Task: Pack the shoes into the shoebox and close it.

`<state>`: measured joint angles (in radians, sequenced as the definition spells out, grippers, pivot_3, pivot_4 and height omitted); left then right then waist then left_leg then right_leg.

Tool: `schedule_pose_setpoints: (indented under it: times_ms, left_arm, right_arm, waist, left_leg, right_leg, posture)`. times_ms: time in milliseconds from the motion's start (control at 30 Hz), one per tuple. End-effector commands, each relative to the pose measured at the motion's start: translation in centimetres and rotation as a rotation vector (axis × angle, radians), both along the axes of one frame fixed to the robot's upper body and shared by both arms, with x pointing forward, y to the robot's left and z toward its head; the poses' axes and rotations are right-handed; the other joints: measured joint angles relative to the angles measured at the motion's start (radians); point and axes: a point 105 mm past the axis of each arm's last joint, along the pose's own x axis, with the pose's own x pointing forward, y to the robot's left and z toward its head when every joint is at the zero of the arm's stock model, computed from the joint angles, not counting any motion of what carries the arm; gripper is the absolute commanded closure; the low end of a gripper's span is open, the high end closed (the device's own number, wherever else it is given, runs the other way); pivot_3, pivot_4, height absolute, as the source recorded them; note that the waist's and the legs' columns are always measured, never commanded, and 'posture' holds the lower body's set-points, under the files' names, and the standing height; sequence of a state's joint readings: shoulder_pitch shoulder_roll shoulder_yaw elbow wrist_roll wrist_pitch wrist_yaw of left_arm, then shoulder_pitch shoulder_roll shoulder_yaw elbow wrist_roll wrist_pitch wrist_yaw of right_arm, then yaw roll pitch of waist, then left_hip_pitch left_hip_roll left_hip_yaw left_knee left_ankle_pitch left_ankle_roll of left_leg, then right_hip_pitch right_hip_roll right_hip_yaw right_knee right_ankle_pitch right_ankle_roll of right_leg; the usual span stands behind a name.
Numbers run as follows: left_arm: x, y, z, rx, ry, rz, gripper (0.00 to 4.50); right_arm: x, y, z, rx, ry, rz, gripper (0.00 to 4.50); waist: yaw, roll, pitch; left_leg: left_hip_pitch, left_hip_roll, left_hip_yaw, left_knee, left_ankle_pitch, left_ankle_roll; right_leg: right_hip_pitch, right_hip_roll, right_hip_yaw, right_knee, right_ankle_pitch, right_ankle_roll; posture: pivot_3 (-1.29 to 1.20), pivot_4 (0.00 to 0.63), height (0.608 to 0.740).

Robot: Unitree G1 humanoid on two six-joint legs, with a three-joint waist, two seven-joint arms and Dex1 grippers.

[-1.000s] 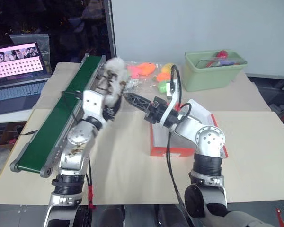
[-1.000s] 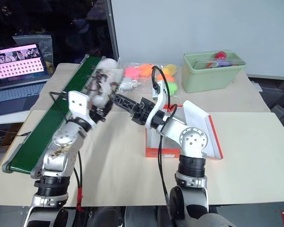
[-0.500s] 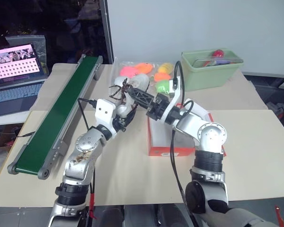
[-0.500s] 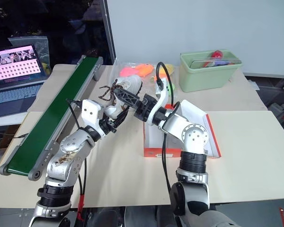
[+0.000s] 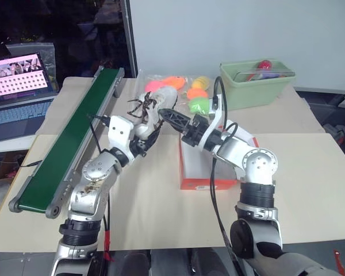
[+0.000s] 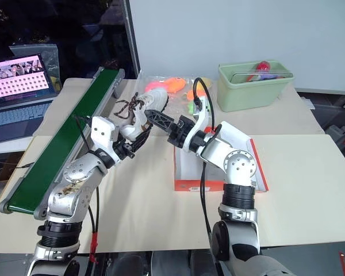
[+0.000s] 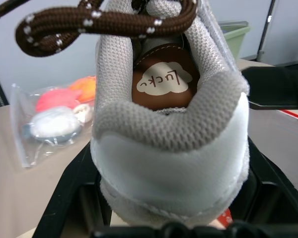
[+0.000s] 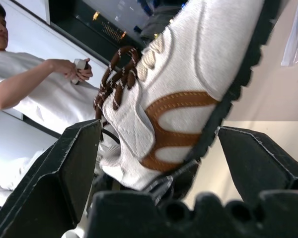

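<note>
Next, my right gripper takes the sneaker's middle (image 5: 153, 110) and puts the sneaker inside the shoebox, because my left gripper is holding the sneaker's heel (image 5: 142, 131) short of the shoebox.
A white sneaker (image 5: 156, 103) with dark brown laces hangs in the air left of the shoebox (image 5: 202, 184). My left gripper (image 5: 151, 131) is shut on its heel, and the left wrist view shows its black fingers (image 7: 73, 191) on both sides of the shoe (image 7: 169, 129). My right gripper (image 5: 168, 115) reaches in from the box side, open, tips at the shoe's sole. In the right wrist view the shoe (image 8: 188, 84) sits between the spread fingers (image 8: 64, 168). The red-orange shoebox stands open with its white-lined lid (image 6: 241, 144) tilted back.
A green conveyor belt (image 5: 75, 138) runs along the left of the table, with a laptop (image 5: 17, 86) beyond it. Bagged colourful plush toys (image 5: 181, 86) and a pale green bin (image 5: 256, 86) stand at the back. A person in a white shirt (image 8: 35, 94) stands nearby.
The head camera has shifted. My right gripper has drawn back slightly to the right, its open fingers facing the shoe. The left gripper keeps its hold on the heel.
</note>
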<state>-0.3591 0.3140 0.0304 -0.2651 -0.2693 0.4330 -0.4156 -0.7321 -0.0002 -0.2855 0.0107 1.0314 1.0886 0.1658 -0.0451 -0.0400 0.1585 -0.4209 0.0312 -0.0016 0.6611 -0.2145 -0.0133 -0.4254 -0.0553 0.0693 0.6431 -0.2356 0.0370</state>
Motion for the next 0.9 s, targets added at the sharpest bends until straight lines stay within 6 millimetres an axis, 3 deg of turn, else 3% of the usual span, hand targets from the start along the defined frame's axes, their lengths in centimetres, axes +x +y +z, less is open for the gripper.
schedule_pose_setpoints:
  times_ms: [33,400,633,733,900]
  left_arm:
    - [-1.0,-0.7,2.7,-0.017,-0.098,-0.039,1.95]
    - [-4.2,-5.1,2.9,-0.073,-0.013,-0.290,1.95]
    - [-3.8,-5.0,2.7,-0.061,-0.002,-0.279,1.95]
    - [-3.5,-4.7,2.6,-0.055,-0.001,-0.266,1.96]
    - [-3.3,-4.8,2.3,-0.047,0.004,-0.254,1.96]
  right_arm:
    - [0.0,-0.2,0.9,0.023,-0.041,-0.004,0.00]
    - [0.3,0.9,2.0,0.074,-0.051,0.020,0.00]
    - [0.5,1.3,2.6,0.100,-0.061,0.017,0.00]
    - [0.5,1.1,2.2,0.084,-0.056,0.002,0.72]
    - [0.1,1.2,2.5,0.057,-0.081,0.008,2.45]
  waist:
    - [0.000,0.000,0.000]
    - [-0.001,0.000,0.000]
    - [0.000,0.000,0.000]
    - [0.000,0.000,0.000]
    - [0.000,0.000,0.000]
  left_leg:
    - [0.000,0.000,0.000,0.000,0.000,0.000]
    - [0.000,0.000,0.000,0.000,0.000,0.000]
    - [0.000,0.000,0.000,0.000,0.000,0.000]
    - [0.000,0.000,0.000,0.000,0.000,0.000]
    - [0.000,0.000,0.000,0.000,0.000,0.000]
  right_leg:
    - [0.000,0.000,0.000,0.000,0.000,0.000]
    - [0.000,0.000,0.000,0.000,0.000,0.000]
    - [0.000,0.000,0.000,-0.001,0.000,0.000]
    - [0.000,0.000,0.000,-0.001,0.000,0.000]
    - [0.000,0.000,0.000,-0.001,0.000,0.000]
  posture:
    - [0.00,0.150,0.729]
    - [0.00,0.150,0.729]
    - [0.00,0.150,0.729]
    - [0.00,0.150,0.729]
    - [0.00,0.150,0.729]
